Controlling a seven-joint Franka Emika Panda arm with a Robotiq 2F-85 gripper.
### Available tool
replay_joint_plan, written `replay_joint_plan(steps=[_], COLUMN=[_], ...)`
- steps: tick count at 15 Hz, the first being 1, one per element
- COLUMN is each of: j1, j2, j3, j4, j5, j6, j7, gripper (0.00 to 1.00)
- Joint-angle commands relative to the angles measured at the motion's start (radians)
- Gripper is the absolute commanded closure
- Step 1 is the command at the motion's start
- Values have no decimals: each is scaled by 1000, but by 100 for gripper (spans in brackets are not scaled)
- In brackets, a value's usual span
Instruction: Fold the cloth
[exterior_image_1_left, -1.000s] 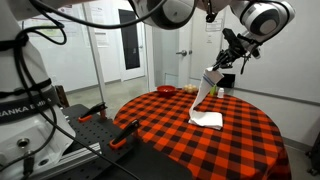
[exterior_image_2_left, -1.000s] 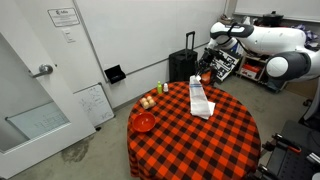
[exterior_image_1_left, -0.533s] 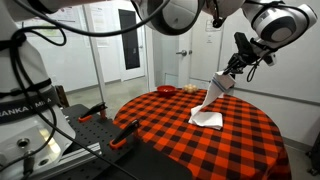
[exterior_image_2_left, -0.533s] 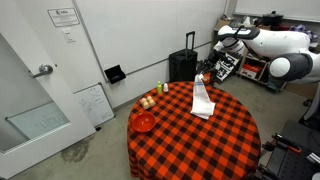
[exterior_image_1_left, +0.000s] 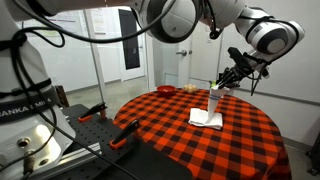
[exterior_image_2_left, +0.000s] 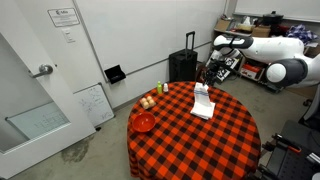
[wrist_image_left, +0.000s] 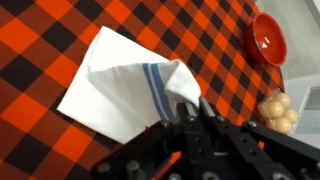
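Note:
My gripper is tilted crooked to the cloth with the striped end raised (wrist_image_left: 160, 84). I should turn it upright and square before I lower that end onto the cloth's flat part.
The white cloth (wrist_image_left: 120, 85) with thin blue stripes lies partly doubled on the red-and-black checkered table. It also shows in both exterior views (exterior_image_1_left: 207, 116) (exterior_image_2_left: 202, 103). My gripper (wrist_image_left: 190, 105) is shut on the cloth's striped end and holds that end up well above the rest of the cloth. In both exterior views the gripper (exterior_image_1_left: 217, 88) (exterior_image_2_left: 205, 82) hangs over the far part of the cloth, with a strip of cloth running down from it to the flat part.
A red bowl (wrist_image_left: 268, 38) and several pale round items (wrist_image_left: 277, 108) sit near the table's edge. The bowl also shows in both exterior views (exterior_image_2_left: 144, 121) (exterior_image_1_left: 165, 90). A black suitcase (exterior_image_2_left: 182, 66) stands behind the table.
The gripper has moved lower and farther across with the cloth's end. The raised strip of cloth is shorter.

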Motion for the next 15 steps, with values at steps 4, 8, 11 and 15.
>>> replay_joint_plan(steps=[4,8,11,15], j1=[80,96,97,117], j2=[35,-2,-10,-18], j3=[-100,-162,-188,-218], j4=[49,7,8,8], j5=[-163,-264,-311,-364], j6=[-88,-42,-6,42], j7=[-206,-338,-393,-434], gripper=[98,98,98,98])
